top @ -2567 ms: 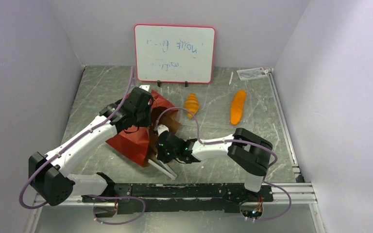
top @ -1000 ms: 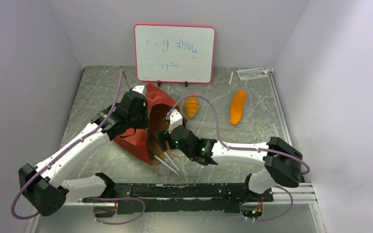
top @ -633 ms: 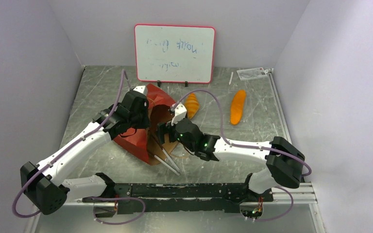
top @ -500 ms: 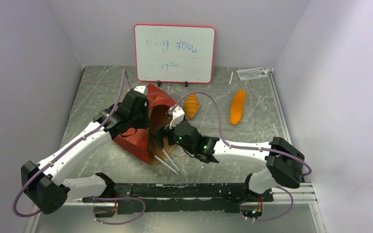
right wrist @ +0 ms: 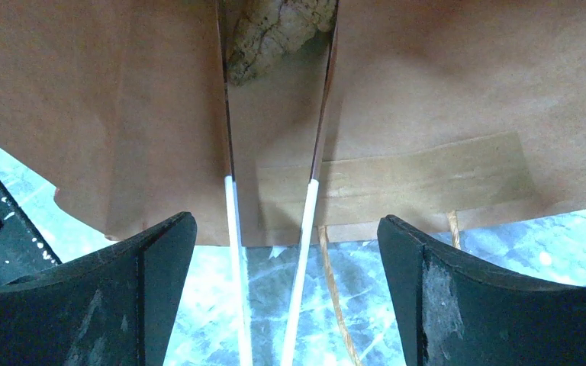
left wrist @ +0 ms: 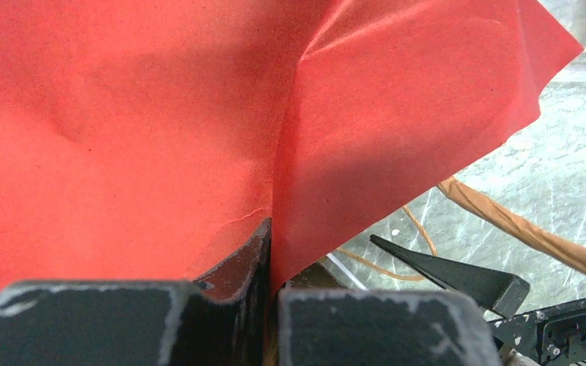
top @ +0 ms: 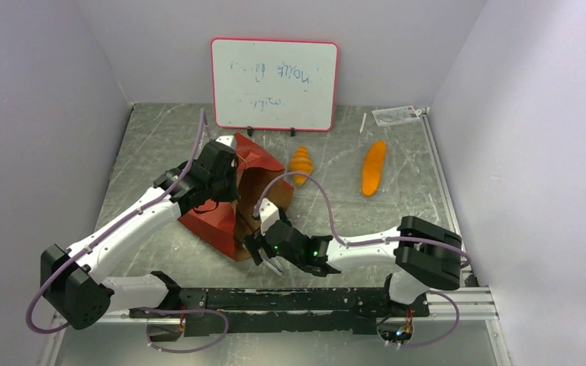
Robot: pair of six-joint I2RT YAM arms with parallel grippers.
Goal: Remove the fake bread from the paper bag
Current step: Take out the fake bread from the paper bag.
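The fake bread (right wrist: 271, 42) is between the rods deep inside the paper bag, so the robot's right gripper should squeeze the rods' white ends (right wrist: 300, 248) before it pulls the bread out.
The paper bag (top: 214, 223) lies on its side, red base to the left, brown mouth facing right. My left gripper (top: 217, 174) is shut on a fold of the bag's red paper (left wrist: 160, 114). At the near corner of the mouth my right gripper (top: 263, 255) stands open, nothing between its fingers. Its wrist view looks into the brown inside (right wrist: 427, 99), where a tan lumpy piece of fake bread (right wrist: 278, 30) lies deep in. Two thin white-tipped rods (right wrist: 231, 229) run from the mouth toward it. An orange croissant (top: 301, 164) and a long orange loaf (top: 373, 168) lie on the table outside.
A whiteboard (top: 275, 84) stands at the back, with a card (top: 397, 115) and a small white stick (top: 362, 123) to its right. A tan cord handle (right wrist: 330, 290) trails on the table by the bag's mouth. A black rail (top: 305, 300) runs along the near edge.
My right gripper has opened and risen at the near corner of the bag's mouth. The left gripper keeps its hold and has shifted the bag a little.
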